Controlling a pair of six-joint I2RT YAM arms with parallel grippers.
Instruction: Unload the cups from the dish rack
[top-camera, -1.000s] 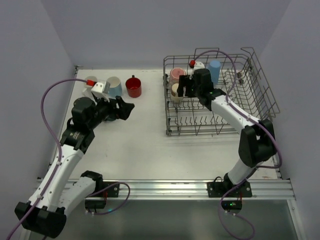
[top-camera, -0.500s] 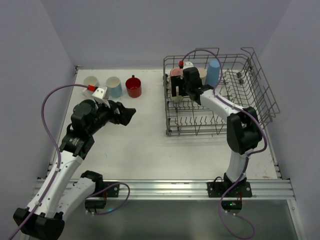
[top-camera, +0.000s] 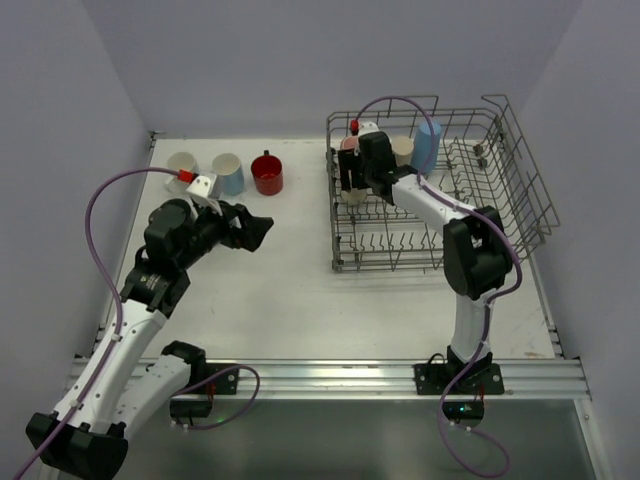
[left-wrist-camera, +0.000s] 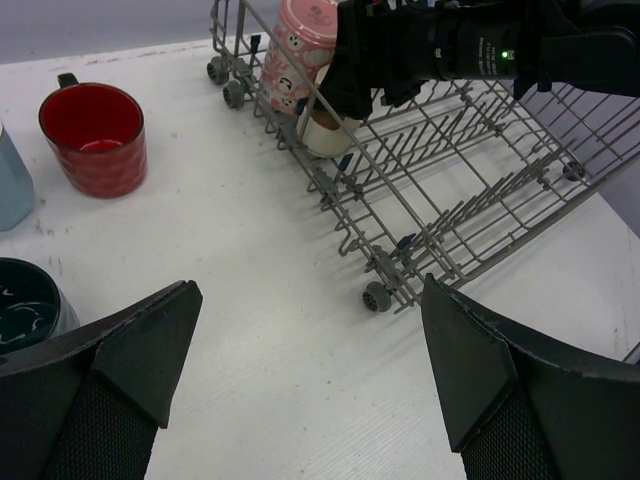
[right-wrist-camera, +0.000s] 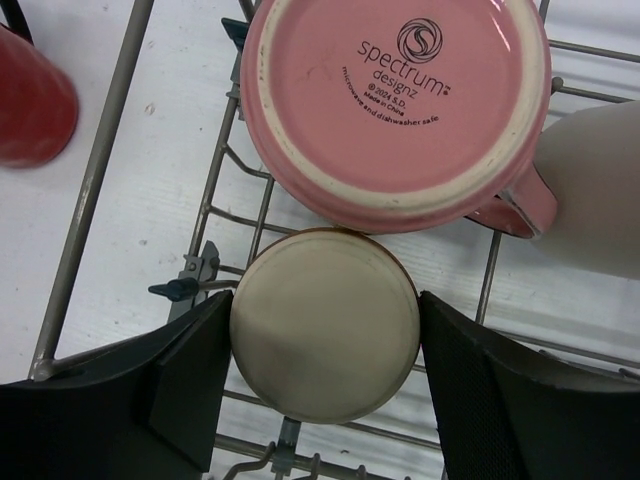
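Observation:
The beige cup is upside down and has my right gripper at its base (top-camera: 353, 197). Next, I tip the cup and pass its rim (left-wrist-camera: 320, 150) to my left gripper.
The grey wire dish rack (top-camera: 500, 185) stands at the back right. In it are an upturned speckled pink cup (right-wrist-camera: 395, 100), a small upturned beige cup (right-wrist-camera: 325, 350), a cream cup (top-camera: 403, 150) and a tall blue tumbler (top-camera: 428, 145). My right gripper (right-wrist-camera: 326, 385) reaches down over the rack's left end (top-camera: 352, 182). Its fingers (right-wrist-camera: 190, 385) press on both sides of the beige cup, which still rests on the wires. My left gripper (top-camera: 262, 230) is open and empty above the table, left of the rack (left-wrist-camera: 420, 170).
A white cup (top-camera: 182, 163), a light blue cup (top-camera: 229, 173) and a red mug (top-camera: 267, 172) stand in a row at the back left. A dark teal cup (left-wrist-camera: 25, 315) stands under my left wrist. The pink cup touches the beige cup's far side.
My right gripper has moved slightly left and down to the beige cup. My left gripper has shifted slightly right.

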